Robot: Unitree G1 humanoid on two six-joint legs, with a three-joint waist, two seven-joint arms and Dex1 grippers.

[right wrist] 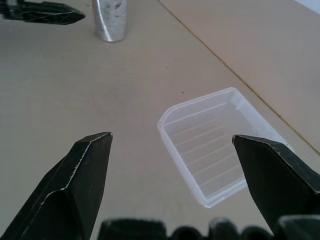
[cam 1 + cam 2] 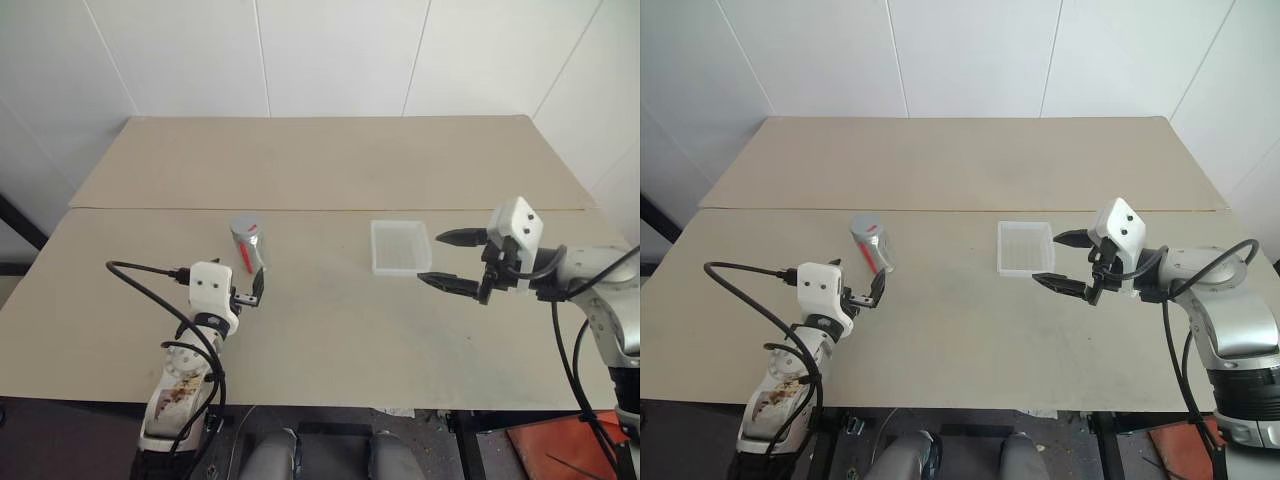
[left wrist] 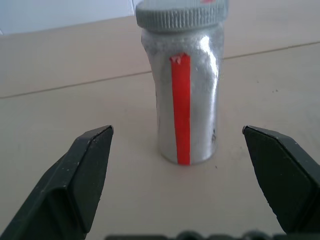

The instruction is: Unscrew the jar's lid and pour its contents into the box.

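The grey lid's deep ridged rim goes around the jar's neck. The lid will need several turns to come off when I unscrew it.
The jar stands upright on the table left of centre, silvery-clear with a red stripe down its side. The grey lid sits on top of it. I cannot make out the contents through the jar's wall. My left gripper is open just in front of the jar, level with its lower half, one finger to each side and neither touching it. The box, a shallow translucent white tray, lies empty right of centre. My right gripper hovers open at the box's right edge, holding nothing.
The tan table has a seam running across it behind the jar and box. White walls close off the back. A black cable loops off my left wrist over the table's near left part.
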